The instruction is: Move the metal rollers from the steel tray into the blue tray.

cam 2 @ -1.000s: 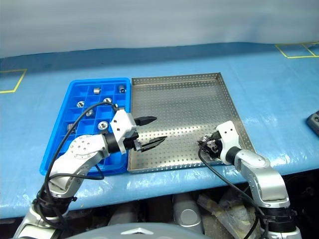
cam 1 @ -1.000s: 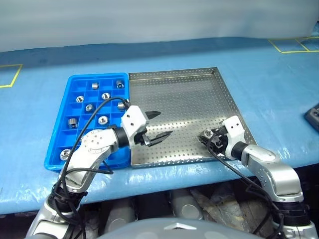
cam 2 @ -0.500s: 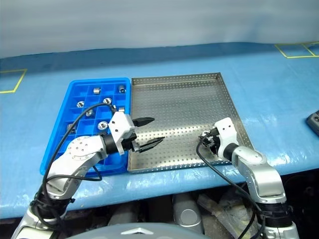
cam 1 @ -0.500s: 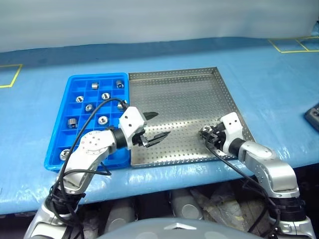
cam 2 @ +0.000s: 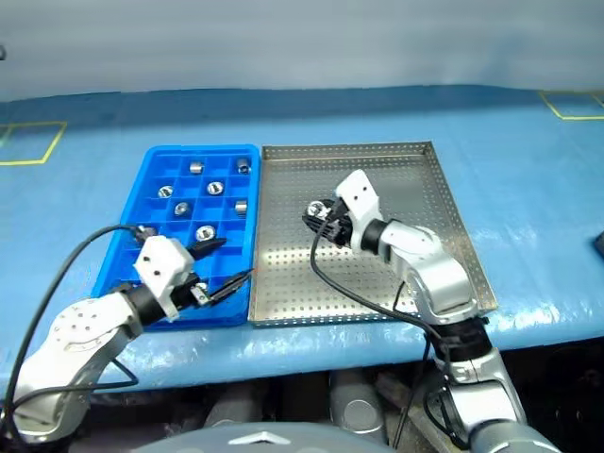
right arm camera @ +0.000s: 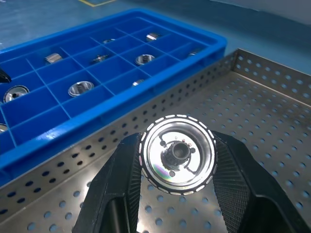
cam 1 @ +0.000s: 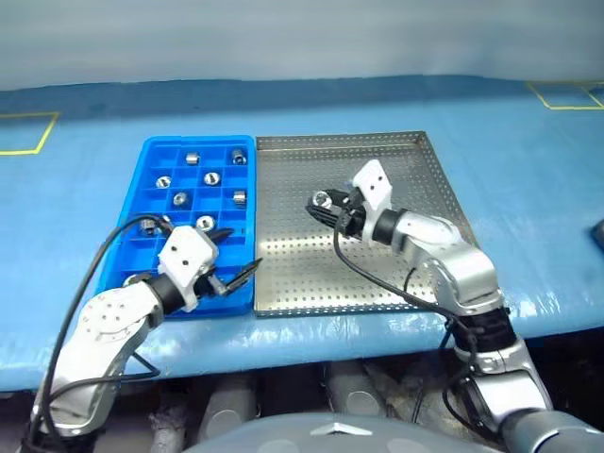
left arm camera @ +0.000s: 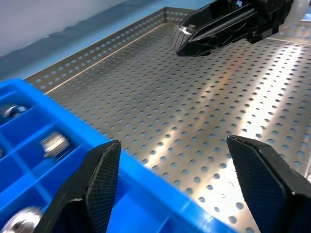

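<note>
My right gripper keeps carrying the shiny roller [cam 1: 322, 199] to the blue tray's near compartment [cam 1: 237, 248] beside the steel tray, which is empty, until it hangs above it, and then lets go.
The steel tray [cam 1: 444, 203] lies beside the blue tray [cam 1: 151, 151], which is on its left and holds several metal rollers [cam 1: 209, 178] in its compartments. My right gripper [cam 1: 322, 201] hovers over the middle of the steel tray, shut on one shiny roller [right arm camera: 177, 153] whose holed face is turned to the right wrist camera. The left wrist view shows that same roller [left arm camera: 181, 34] at the right gripper's tip. My left gripper [cam 1: 238, 250] stands open and empty over the blue tray's near right corner, its fingers [left arm camera: 92, 184] straddling the two trays' shared edge.
Both trays sit on a blue-covered table with yellow tape marks [cam 1: 28, 132] at the far corners. A dark object [cam 1: 599, 233] lies at the table's right edge. Black cables [cam 1: 368, 278] loop from both wrists above the trays' near edges.
The right gripper shut on a roller at the steel tray's near right corner, then lifted it left to the tray's middle. The left gripper drew back left over the blue tray. The camera shifted.
</note>
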`<state>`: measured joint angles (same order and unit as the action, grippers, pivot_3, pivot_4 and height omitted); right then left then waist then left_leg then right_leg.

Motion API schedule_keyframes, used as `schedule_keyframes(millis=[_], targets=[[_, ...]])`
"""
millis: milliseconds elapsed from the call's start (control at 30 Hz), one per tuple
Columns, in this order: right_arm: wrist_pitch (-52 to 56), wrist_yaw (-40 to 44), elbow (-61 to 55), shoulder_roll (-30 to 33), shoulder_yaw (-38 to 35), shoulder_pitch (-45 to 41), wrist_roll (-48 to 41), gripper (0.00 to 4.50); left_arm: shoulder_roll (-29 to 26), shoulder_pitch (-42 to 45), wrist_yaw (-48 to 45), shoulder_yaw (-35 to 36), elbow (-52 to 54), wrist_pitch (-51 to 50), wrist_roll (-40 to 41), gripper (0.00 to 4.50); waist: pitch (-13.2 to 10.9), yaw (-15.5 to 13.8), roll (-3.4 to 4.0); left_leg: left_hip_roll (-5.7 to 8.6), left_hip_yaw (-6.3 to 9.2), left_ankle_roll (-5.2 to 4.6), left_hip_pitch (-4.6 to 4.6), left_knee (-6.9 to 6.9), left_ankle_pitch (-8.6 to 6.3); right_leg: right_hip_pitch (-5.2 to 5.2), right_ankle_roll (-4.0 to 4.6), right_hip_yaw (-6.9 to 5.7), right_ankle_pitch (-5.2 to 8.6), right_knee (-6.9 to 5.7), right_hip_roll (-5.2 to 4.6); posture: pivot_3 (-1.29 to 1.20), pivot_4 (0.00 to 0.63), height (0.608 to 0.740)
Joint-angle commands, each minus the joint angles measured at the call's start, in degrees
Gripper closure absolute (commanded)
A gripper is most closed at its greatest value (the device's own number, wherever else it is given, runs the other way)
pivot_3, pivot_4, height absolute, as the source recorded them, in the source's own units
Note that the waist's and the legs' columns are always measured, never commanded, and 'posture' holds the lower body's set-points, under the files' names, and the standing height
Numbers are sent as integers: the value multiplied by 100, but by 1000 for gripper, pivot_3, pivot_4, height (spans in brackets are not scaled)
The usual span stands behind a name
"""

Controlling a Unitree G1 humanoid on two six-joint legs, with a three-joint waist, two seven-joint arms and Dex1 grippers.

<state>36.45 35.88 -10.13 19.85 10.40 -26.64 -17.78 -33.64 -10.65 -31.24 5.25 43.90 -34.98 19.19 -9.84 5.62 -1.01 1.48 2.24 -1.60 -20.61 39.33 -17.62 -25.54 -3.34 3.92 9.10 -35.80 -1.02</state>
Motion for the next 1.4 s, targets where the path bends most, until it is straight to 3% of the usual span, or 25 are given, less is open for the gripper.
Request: schedule_keyframes(millis=[33, 367, 767, 800, 967, 1400], targets=[[-353, 271, 264, -218, 254, -409, 61, 2792, 11, -347, 202, 489, 460, -87, 53, 688, 0, -125, 0, 5, 0, -1, 0, -3, -1, -1, 16, -3, -7, 0, -8, 60, 150, 740], [-731, 662, 1180, -882, 738, -950, 258, 2792, 257, -1112, 601, 783, 1040, -230, 53, 688, -1, -634, 2, 18, 53, 9, -16, -15, 2, 2, 54, -61, -3, 7, -31, 169, 150, 740], [-493, 929, 1011, -894, 925, -670, 232, 2792, 219, -1036, 643, 702, 1031, -286, 79, 688, -1, -670, 3, 14, 97, 41, -16, -20, 20, 12, 102, -106, 27, -5, -25, 144, 150, 740], [-485, 939, 1008, -894, 933, -653, 240, 2063, 209, -998, 635, 695, 1012, -297, 81, 688, -1, -666, 3, 14, 99, 43, -16, -20, 21, 12, 103, -108, 27, -5, -25, 144, 150, 740], [-557, 716, 995, -974, 922, -590, 401, 552, 174, -860, 599, 654, 957, -351, 86, 688, -1, -641, 4, 12, 102, 48, -15, -21, 23, 12, 103, -111, 28, -8, -22, 132, 150, 740], [-1146, 187, 601, -642, 192, -339, 513, 552, 204, -129, 521, 246, 559, -136, 65, 688, -1, -636, 4, 15, 111, 53, -17, -22, 27, 16, 103, -118, 27, -6, -25, 62, 150, 740]])
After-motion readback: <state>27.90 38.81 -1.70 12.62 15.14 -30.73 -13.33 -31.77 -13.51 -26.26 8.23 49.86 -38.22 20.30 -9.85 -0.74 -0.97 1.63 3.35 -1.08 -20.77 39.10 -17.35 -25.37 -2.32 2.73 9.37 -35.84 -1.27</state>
